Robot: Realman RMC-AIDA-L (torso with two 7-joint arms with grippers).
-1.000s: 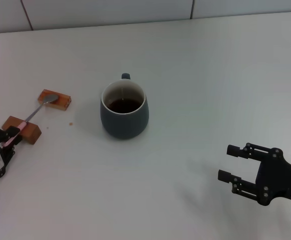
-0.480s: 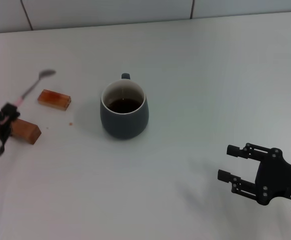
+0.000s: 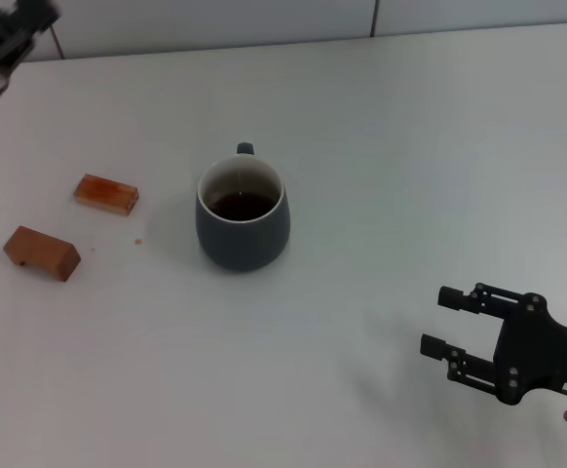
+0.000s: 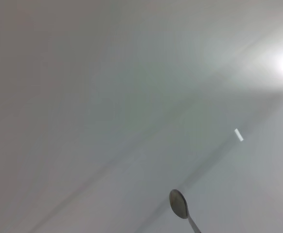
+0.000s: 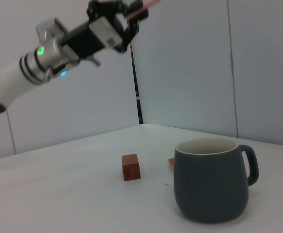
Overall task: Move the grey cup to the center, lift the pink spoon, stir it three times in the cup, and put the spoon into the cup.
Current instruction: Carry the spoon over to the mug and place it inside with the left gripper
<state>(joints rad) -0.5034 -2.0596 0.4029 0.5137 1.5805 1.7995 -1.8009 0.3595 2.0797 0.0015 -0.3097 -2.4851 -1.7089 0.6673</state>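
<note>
Next, my left gripper swings toward the cup, because the pink spoon it is holding slants upward, high and away from the cup. It should then tip the spoon's bowl down and lower the spoon into the cup's opening.
The grey cup stands upright mid-table with dark liquid in it and its handle to the far side; it also shows in the right wrist view. My left gripper is high above the table's far left corner, shut on the pink spoon. The spoon's pink handle sticks out of that gripper in the right wrist view. Its silver bowl shows in the left wrist view. The spoon does not show in the head view. My right gripper is open and empty, low at the near right.
Two brown wooden blocks lie left of the cup, with nothing on them. Both blocks also show in the right wrist view. A wall with a dark seam runs behind the table.
My left gripper has lifted the spoon off the two blocks and risen from the near left to high at the far left. The cup and the right arm have not moved.
</note>
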